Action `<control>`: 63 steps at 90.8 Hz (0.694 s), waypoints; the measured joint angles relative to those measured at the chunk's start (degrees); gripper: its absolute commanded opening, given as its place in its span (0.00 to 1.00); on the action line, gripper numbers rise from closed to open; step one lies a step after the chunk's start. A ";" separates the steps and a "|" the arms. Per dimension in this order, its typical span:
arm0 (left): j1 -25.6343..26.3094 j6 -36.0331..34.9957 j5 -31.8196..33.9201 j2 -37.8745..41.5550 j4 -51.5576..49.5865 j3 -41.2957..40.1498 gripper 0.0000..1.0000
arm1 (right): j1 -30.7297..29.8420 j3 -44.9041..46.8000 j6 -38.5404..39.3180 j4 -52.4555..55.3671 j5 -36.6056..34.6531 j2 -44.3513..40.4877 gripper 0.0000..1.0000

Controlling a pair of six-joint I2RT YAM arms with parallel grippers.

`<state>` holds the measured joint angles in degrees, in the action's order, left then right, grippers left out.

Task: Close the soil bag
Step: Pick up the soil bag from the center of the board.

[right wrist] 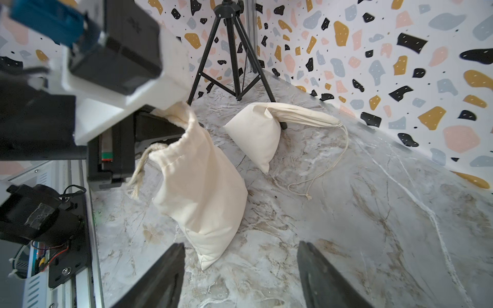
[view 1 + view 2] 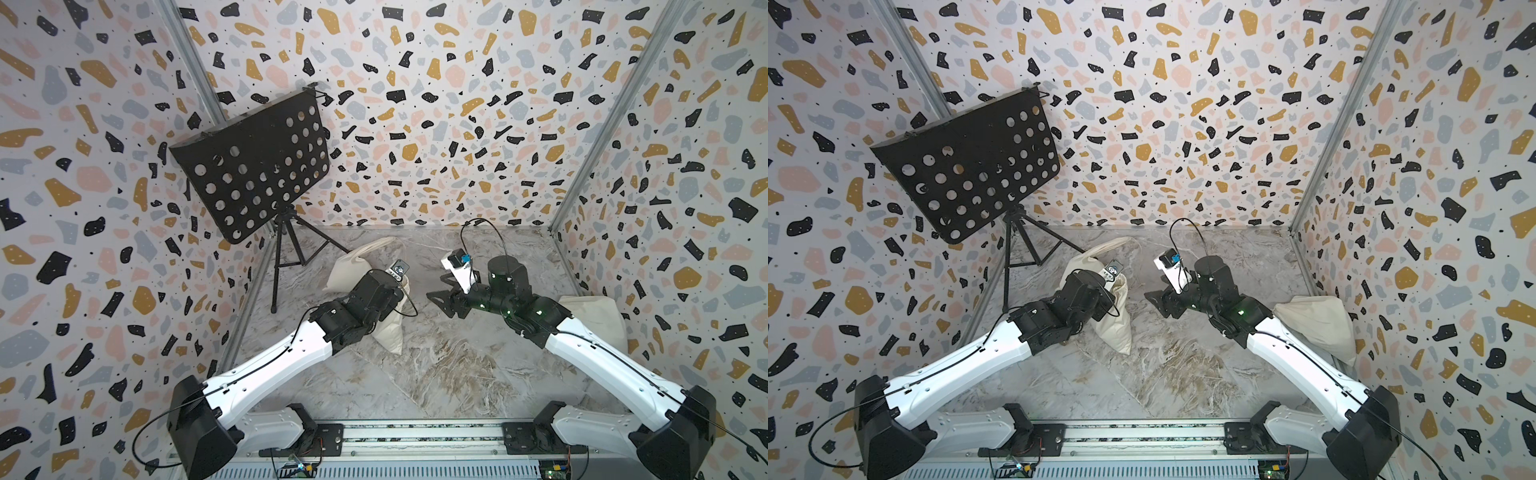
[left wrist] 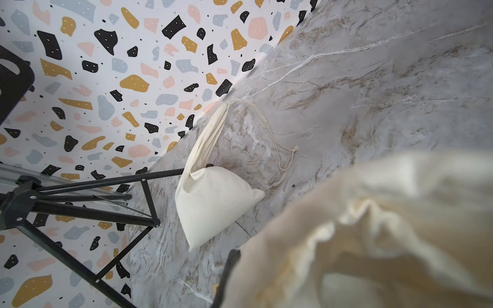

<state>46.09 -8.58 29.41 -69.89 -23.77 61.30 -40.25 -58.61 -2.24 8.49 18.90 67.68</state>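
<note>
The knotted cord hangs below my left gripper and away from my right gripper, so next my left gripper turns the soil bag's opening to face my right gripper.
The soil bag is a cream cloth drawstring sack standing on the marble table, also seen in both top views. Its mouth is gathered into a ruffle, and a thick knotted cord hangs from it. My left gripper is shut on that gathered mouth. In the left wrist view the blurred cloth fills the space at the jaws, and one dark finger shows beside it. My right gripper is open, holds nothing, and hovers just right of the bag's lower corner.
A second cream bag lies at the back against a tripod leg, its thin cord trailing on the table. A third bag lies under my right arm by the right wall. A perforated black music stand stands at back left.
</note>
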 measured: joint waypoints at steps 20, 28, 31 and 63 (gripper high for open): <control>-2.86 2.62 -4.46 0.39 -1.18 0.92 0.00 | -3.10 1.46 -2.40 -4.39 1.64 3.91 0.73; -4.52 3.56 -5.38 0.37 -3.17 2.25 0.00 | -3.69 1.44 -4.17 -8.15 3.67 7.45 0.78; -5.20 3.87 -5.53 0.37 -3.91 2.75 0.00 | -3.98 1.40 -4.74 -9.73 4.35 9.20 0.81; -10.86 8.52 -7.76 0.57 -10.54 8.81 0.00 | -5.35 -9.68 -8.33 -16.72 4.52 27.87 0.85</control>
<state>35.22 -0.05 21.65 -69.32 -34.30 70.11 -45.60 -68.29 -10.57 -8.23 23.42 95.55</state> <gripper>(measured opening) 0.055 0.856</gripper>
